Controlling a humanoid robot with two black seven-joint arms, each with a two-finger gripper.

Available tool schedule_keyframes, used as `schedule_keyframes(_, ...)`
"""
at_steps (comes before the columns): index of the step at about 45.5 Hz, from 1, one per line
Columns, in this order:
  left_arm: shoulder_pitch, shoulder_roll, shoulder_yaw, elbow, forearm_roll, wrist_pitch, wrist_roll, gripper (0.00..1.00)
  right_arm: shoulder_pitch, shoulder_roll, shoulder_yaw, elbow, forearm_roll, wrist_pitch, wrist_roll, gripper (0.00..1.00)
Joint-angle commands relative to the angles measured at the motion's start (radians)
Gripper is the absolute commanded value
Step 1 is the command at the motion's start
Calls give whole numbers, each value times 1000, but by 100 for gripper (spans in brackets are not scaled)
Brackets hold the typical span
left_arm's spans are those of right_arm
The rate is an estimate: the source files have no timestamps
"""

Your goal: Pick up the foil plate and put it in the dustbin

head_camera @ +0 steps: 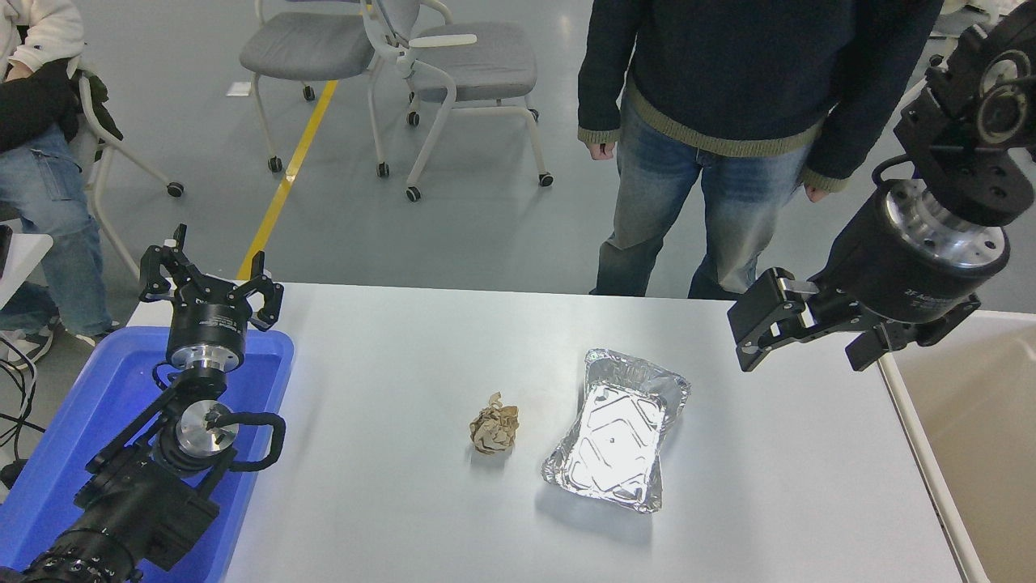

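Note:
The foil plate has a thin, crinkled rim that is already dented inward. The foil plate will bend more and hang crooked when I lift it by that side.
The foil plate, a shiny silver tray with a crinkled rim, lies slightly bent on the white table, right of centre. My right gripper hangs open in the air up and to the right of the plate, holding nothing and apart from it. The dustbin, beige inside with a thick off-white rim, stands against the table's right edge, partly cut off by the picture. At the lower left my left gripper is parked open above a blue tray.
A crumpled brown paper ball lies left of the foil plate. The bright blue plastic tray sits at the table's left end under the left arm. A person stands at the far side; chairs and a seated person are behind.

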Motion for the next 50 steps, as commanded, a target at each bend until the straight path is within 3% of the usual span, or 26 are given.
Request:
schedule_keyframes(1, 0, 0, -2, 0, 0, 0, -1, 99, 0, 0, 2, 0, 0, 0, 0, 100)
schedule_keyframes(31, -3, 1, 0, 0, -2, 8, -1, 99, -178, 72, 37, -187, 31, 0, 6, 100)
schedule_keyframes(50, -2, 1, 0, 0, -2, 6, -1, 99, -561, 162, 86, -452, 78, -164, 8, 100)
